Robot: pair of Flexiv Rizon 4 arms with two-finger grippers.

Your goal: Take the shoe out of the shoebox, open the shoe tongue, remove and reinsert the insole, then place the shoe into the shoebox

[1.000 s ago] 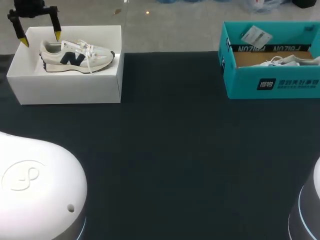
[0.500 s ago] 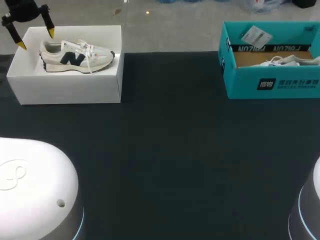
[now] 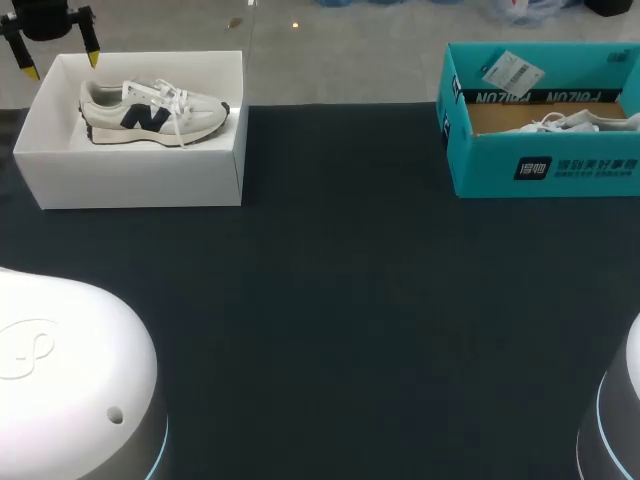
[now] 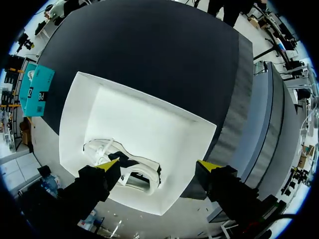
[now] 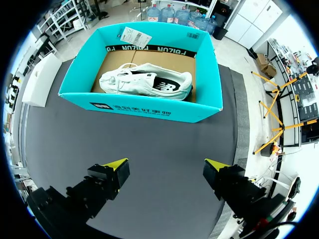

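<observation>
The white shoe (image 3: 152,109) has a thick sole (image 3: 150,139) from its heel to its toe, so it will stay almost level, with its toe held out, when I raise its heel.
A white shoe with a navy mark (image 3: 150,110) lies on its side in an open white shoebox (image 3: 140,175) at the table's far left. My left gripper (image 3: 60,62) hangs open above the box's far left corner, holding nothing. In the left wrist view the shoe (image 4: 130,169) lies on the box floor (image 4: 144,124) under my open gripper (image 4: 158,167), its heel end between the two fingertips. A second white shoe (image 5: 147,82) lies in a teal shoebox (image 5: 139,107) ahead of my open, empty right gripper (image 5: 165,164).
The teal shoebox (image 3: 540,165) stands at the far right with its shoe (image 3: 570,122) and a paper tag (image 3: 512,70) on its back rim. Dark table cloth (image 3: 340,300) spreads between the two boxes. My arm bases fill the near corners.
My left gripper has risen and drawn back to the far left, away from the shoe's heel end, staying open. The shoe and both boxes have not moved.
</observation>
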